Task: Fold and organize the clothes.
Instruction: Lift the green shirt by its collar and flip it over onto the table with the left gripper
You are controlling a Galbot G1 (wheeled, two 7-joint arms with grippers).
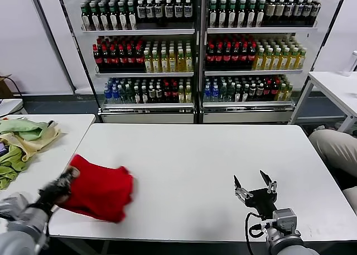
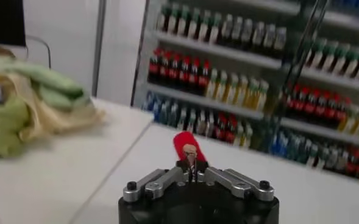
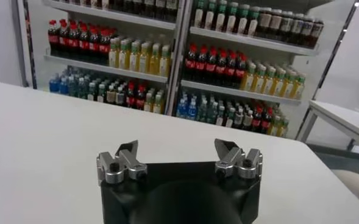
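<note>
The red T-shirt (image 1: 101, 190) is a long way from my right gripper. My left gripper should move it to the white table's middle (image 1: 198, 179) so that my right gripper can take it.
The clothes are one bright red T-shirt (image 1: 100, 191), bunched in a folded heap near the front left corner of the white table (image 1: 195, 160). My left gripper (image 1: 68, 176) is at the heap's left edge, shut on the red cloth. In the left wrist view the gripper (image 2: 192, 165) pinches a strip of the red T-shirt (image 2: 185, 145) between closed fingers. My right gripper (image 1: 255, 183) hovers open over the front right of the table, holding nothing; the right wrist view shows its gripper (image 3: 178, 152) spread wide above bare tabletop.
Pale green and yellow cloths (image 1: 22, 140) lie heaped on a second table (image 1: 61, 149) to the left. Shelves of bottles (image 1: 195, 48) stand behind. Another white table (image 1: 334, 87) is at the back right, and a person's leg (image 1: 334, 149) is at the right edge.
</note>
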